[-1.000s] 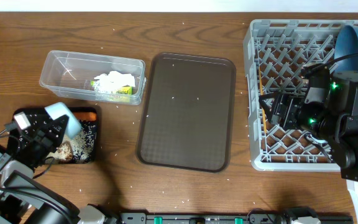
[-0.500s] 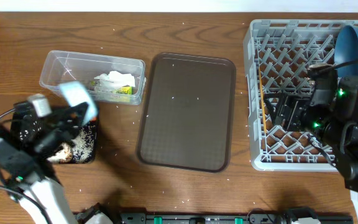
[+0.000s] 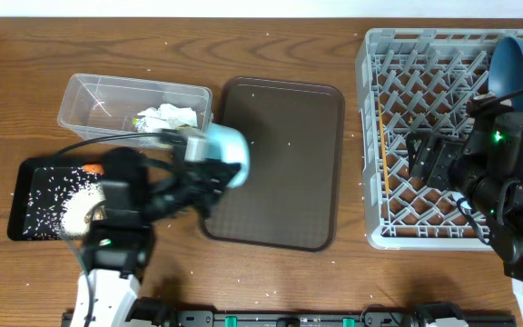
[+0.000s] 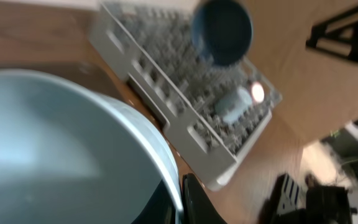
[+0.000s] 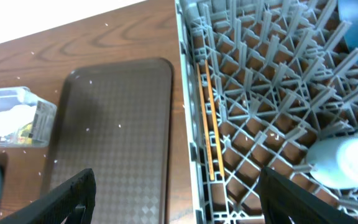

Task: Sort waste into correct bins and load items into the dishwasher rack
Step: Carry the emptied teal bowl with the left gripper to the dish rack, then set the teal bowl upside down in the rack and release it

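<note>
The rack wires (image 3: 403,107) nearest the serving tray are free for the pale teal bowl (image 3: 230,153), so the robot's left gripper should continue to bring the bowl there until it sits on them.
My left gripper (image 3: 203,173) is shut on the rim of the pale teal bowl (image 3: 224,151), held above the left edge of the brown serving tray (image 3: 280,163). In the left wrist view the bowl (image 4: 61,143) fills the left, its rim pinched between the fingertips (image 4: 194,202). My right gripper (image 3: 422,159) hangs open and empty over the grey rack (image 3: 375,109). The rack holds the blue bowl (image 3: 516,59), the chopsticks (image 5: 210,124) and an upturned cup (image 5: 347,163). The clear tub (image 3: 89,100) holds the tissue (image 3: 166,116). Rice (image 3: 78,207) and a carrot (image 3: 92,169) lie in the black tray (image 3: 21,218).
The serving tray lies between the bins and the rack, with a strip of bare wood (image 3: 352,163) on its right. Loose rice grains dot the table and the tray. The rack reaches the table's right edge.
My left arm has swung right with the bowl, from over the black tray to the serving tray's left edge. The right gripper has drifted slightly right over the rack.
</note>
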Motion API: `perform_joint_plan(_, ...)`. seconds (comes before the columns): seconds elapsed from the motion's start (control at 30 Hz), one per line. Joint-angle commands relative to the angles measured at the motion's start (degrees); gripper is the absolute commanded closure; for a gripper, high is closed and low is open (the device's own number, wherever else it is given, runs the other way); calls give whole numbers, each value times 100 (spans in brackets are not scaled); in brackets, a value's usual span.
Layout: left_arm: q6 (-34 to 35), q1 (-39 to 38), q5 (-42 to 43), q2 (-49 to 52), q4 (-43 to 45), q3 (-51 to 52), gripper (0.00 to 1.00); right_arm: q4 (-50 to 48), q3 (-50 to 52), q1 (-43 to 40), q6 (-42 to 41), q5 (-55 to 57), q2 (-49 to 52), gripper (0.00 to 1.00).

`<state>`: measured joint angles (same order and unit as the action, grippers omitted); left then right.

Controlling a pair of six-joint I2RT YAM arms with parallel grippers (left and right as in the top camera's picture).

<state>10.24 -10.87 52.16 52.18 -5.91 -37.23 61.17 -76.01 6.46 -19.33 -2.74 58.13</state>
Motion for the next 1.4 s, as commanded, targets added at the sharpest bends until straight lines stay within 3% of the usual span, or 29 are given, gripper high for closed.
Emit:
perform_joint_plan(0.0,155,-824,-1075,310,260,-125,95,138,-39,24,-101,127,4,22)
perform_joint_plan(0.1,586,-1408,-1349,750,1174,-127,94,131,-39,-22,-103,127,4,21)
perform_joint_plan(0.37,3027,-2000,-1386,2841,5617,-229,94,44,-42,-603,-297,339,-129,22)
perform_joint_plan(0.53,4120,-2203,-1362,4172,7036,-841,94,151,-42,-1104,-380,332,-267,21)
perform_joint_plan(0.73,4236,-2662,-1346,5281,7066,-2153,94,297,-42,-1305,-378,166,-278,21)
perform_joint_plan(0.97,4258,-3067,-1318,6384,6481,-3558,93,509,-42,-1305,-378,168,-273,20)
perform_joint_plan(1.37,5615,-3132,-1353,7563,7261,-3989,93,684,-42,-1305,-291,168,-273,20)
